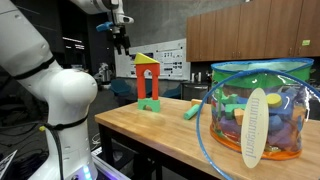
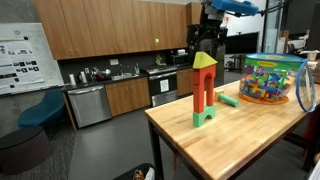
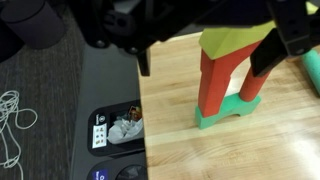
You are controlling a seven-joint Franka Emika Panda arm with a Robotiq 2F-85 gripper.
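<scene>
The fingers of my gripper open along the yellow roof block's long side (image 3: 235, 38). I need to turn my gripper so that it pinches the roof block across its flat triangular sides (image 1: 145, 60).
A small block tower stands on the wooden table (image 1: 150, 130) near its edge: a green base, a red arch (image 3: 225, 80) and a yellow roof block (image 3: 232, 40) on top. Both exterior views show the tower (image 1: 148, 83) (image 2: 204, 90). My gripper (image 1: 121, 40) (image 2: 206, 38) hangs close by its top, open and holding nothing. In the wrist view the gripper (image 3: 205, 55) looks straight down, its two dark fingers (image 3: 143, 58) standing wide on either side of the roof block and apart from it. A loose green block (image 1: 192, 110) (image 2: 229, 100) lies on the table beside the tower.
A clear plastic tub (image 1: 262, 105) (image 2: 272, 78) full of coloured blocks stands further along the table. Past the table's edge, the floor holds a black box with clutter (image 3: 118, 130) and white cable (image 3: 12, 120). Kitchen cabinets and a blue chair (image 2: 40, 110) stand behind.
</scene>
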